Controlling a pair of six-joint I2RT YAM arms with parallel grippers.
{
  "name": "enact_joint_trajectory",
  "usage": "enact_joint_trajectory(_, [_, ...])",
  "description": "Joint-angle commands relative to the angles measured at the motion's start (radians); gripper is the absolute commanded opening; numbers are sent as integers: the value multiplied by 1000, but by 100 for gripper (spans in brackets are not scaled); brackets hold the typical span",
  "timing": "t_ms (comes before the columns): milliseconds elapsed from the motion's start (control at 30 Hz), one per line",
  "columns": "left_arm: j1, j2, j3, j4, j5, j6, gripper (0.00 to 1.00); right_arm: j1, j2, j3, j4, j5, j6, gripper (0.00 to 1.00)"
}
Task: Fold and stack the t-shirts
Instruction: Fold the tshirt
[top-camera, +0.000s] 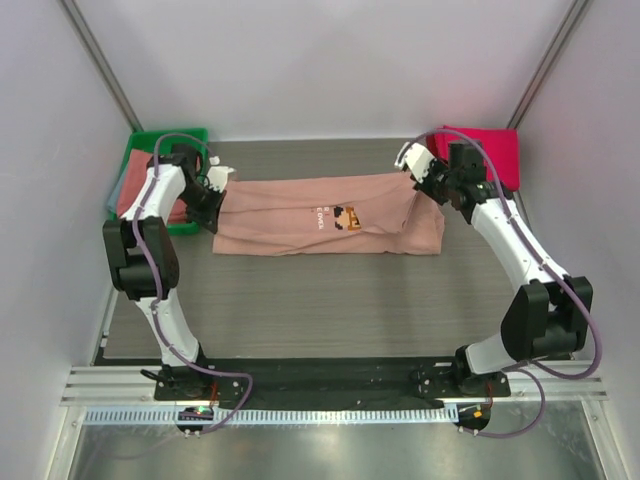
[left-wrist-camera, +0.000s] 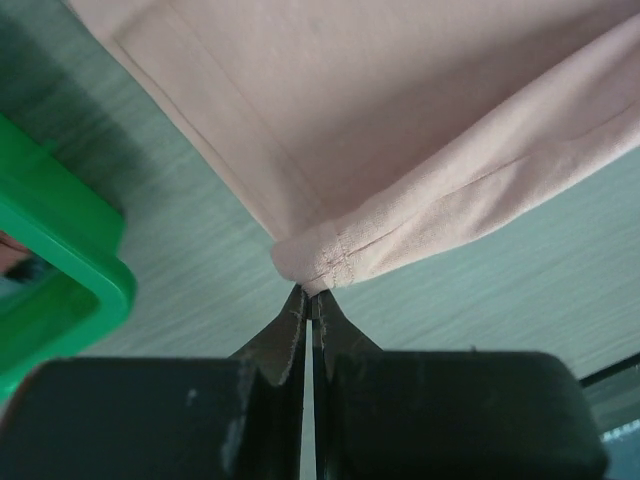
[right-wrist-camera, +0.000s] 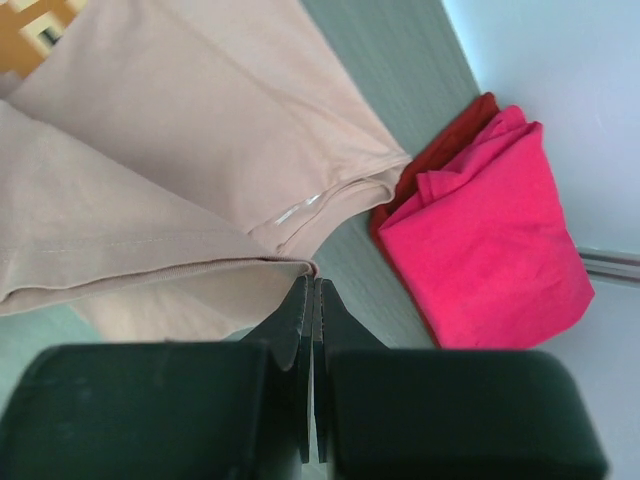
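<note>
My right gripper has the pinched edge of the salmon-pink t-shirt (right-wrist-camera: 285, 262) spread over its flat lower layer and should continue toward the t-shirt's far edge (top-camera: 392, 175) and release there.
A salmon-pink t-shirt (top-camera: 320, 215) with a pixel-art print (top-camera: 347, 217) lies stretched across the middle of the table, partly folded lengthwise. My left gripper (top-camera: 213, 200) is shut on its left corner; the left wrist view shows the hem (left-wrist-camera: 318, 262) pinched at the fingertips (left-wrist-camera: 312, 295). My right gripper (top-camera: 428, 185) is shut on the shirt's right edge (right-wrist-camera: 250, 262), held a little above the table. A folded magenta t-shirt (top-camera: 485, 150) lies at the back right, also in the right wrist view (right-wrist-camera: 490, 240).
A green plastic bin (top-camera: 150, 180) with salmon and grey cloth inside stands at the back left, close to my left arm; its rim shows in the left wrist view (left-wrist-camera: 60, 260). White walls enclose the table on three sides.
</note>
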Motion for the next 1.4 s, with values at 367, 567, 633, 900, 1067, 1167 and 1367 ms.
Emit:
enact_joint_trajectory(367, [7,181,276,46,-75,-56,0,-39,240,188,195,37,127,1])
enact_joint_trajectory(567, [10,252,358,43,-81,-87,0,-39,339,274,238,44,156,1])
enact_joint_trajectory(633, [9,267,387,43,-81,-91,0,-40,381,297,249,51,161,1])
enact_joint_trajectory(900, [9,356,488,57,-107,-122,2,-33,546,441,284,63,173,1])
enact_joint_trajectory(1067, [7,311,468,87,-166,-182,31,-14,607,538,311,190,245,32])
enact_joint_trajectory(1167, [2,179,404,133,-161,-202,40,-16,516,502,301,173,302,36])
enact_joint_trajectory(1367, [-106,192,344,110,-124,-150,40,-14,476,452,22,-179,319,38])
